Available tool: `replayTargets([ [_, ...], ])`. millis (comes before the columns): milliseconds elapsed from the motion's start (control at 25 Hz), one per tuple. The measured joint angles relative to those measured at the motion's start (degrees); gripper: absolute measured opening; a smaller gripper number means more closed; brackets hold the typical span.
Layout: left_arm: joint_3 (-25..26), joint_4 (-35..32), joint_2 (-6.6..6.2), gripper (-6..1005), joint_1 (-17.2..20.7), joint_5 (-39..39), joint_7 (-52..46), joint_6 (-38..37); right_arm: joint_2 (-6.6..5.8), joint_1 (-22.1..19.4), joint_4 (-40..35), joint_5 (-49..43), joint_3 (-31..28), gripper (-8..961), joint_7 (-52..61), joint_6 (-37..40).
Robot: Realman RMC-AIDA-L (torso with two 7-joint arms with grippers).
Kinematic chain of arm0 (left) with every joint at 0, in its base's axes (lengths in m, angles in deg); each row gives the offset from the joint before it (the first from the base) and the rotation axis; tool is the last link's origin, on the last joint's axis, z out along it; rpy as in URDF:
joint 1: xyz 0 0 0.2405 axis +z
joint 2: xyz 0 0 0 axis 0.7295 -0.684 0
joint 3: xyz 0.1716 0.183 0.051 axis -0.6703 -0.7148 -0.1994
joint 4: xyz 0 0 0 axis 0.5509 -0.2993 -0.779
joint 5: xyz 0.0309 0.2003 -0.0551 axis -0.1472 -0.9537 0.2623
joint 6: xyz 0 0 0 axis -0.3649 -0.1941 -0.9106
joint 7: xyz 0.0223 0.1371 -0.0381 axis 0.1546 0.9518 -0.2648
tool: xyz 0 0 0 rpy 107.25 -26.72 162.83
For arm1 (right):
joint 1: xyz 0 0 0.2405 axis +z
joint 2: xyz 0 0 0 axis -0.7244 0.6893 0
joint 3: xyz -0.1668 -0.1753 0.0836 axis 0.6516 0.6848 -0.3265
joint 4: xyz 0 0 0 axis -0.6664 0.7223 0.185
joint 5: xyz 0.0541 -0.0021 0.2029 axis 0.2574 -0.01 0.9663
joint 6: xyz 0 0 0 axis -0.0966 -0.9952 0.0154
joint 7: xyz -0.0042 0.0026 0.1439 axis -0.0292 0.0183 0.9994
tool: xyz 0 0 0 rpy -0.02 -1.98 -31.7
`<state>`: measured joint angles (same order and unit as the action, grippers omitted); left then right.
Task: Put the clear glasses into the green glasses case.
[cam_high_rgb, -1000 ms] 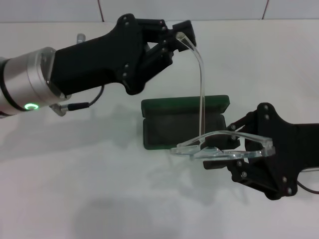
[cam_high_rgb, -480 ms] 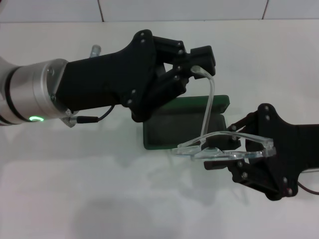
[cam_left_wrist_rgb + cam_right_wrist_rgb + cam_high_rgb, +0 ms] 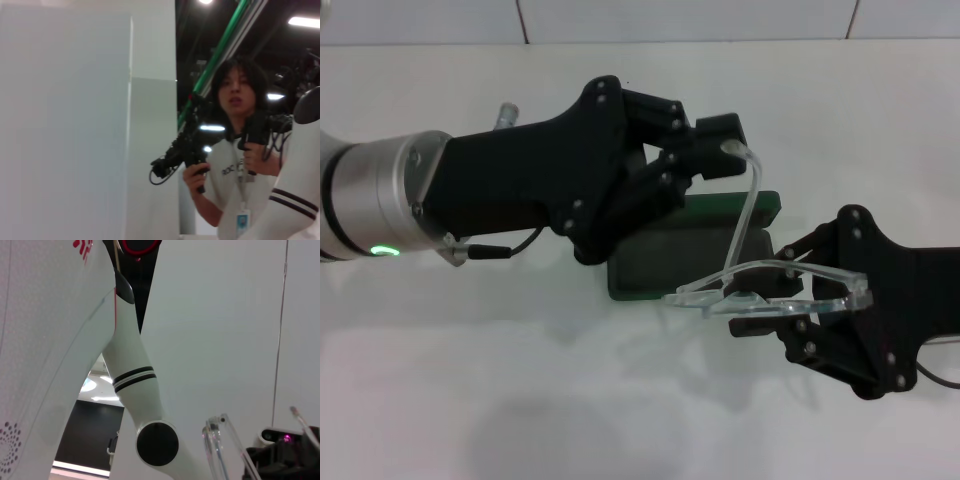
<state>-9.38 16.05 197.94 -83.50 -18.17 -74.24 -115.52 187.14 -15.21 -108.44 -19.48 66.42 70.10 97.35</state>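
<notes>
One clear arm sticks out open from the lens front and is too wide for the green glasses case, so the robot's left gripper should first fold it toward the lenses.
The clear glasses hang above the white table, just in front of the open green glasses case. My right gripper is shut on the lens front from the right. One clear arm of the glasses rises from the lens and curves up to my left gripper, which is shut and pushes against the arm near its tip above the case. The left gripper's black body hides the case's left part and much of its lid. A piece of the clear glasses shows in the right wrist view. The left wrist view shows neither glasses nor case.
The white tabletop spreads to the left and front of the case. A tiled wall edge runs along the back. A thin cable hangs under my left arm. A person holding controllers stands in the left wrist view.
My left gripper has moved right and toward the front with the tip of the glasses' arm, folding that arm further in over the case. The right gripper and lens have stayed nearly still.
</notes>
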Motion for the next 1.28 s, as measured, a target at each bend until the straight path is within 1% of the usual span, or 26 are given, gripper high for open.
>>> replayTargets([
  [320,2.10,1.18,0.12,68,0.57,1.45,1.08,4.99,0.00,-0.02,0.00,0.00,0.22,111,-0.31,0.11],
  [600,1.11,1.82,0.22,68,-0.45,1.69,0.99,4.46,0.00,-0.02,0.60,0.00,0.08,110,-0.64,0.14],
  [640,-0.91,1.88,0.26,68,-0.84,2.54,1.05,2.40,0.00,-0.02,0.63,0.00,0.08,110,-0.67,0.13],
  [680,-1.20,1.86,0.26,68,-0.86,2.68,1.07,2.22,0.00,-0.02,0.63,0.00,0.04,110,-0.68,0.12],
  [800,-4.71,1.54,0.27,68,-1.45,4.53,1.15,0.55,0.00,-0.02,0.63,0.00,-0.05,110,-0.69,0.10],
  [880,-5.66,1.51,0.27,68,-1.83,4.94,1.15,0.07,0.00,-0.02,0.63,0.00,-0.08,110,-0.69,0.09],
  [1120,-6.46,1.51,0.24,68,-2.33,4.46,1.15,-1.04,0.00,-0.02,0.63,0.00,-0.11,110,-0.75,0.07],
  [1280,-8.43,0.73,0.04,68,-2.41,4.46,1.15,-1.15,0.00,-0.02,0.62,0.00,-0.18,110,-0.78,0.07],
])
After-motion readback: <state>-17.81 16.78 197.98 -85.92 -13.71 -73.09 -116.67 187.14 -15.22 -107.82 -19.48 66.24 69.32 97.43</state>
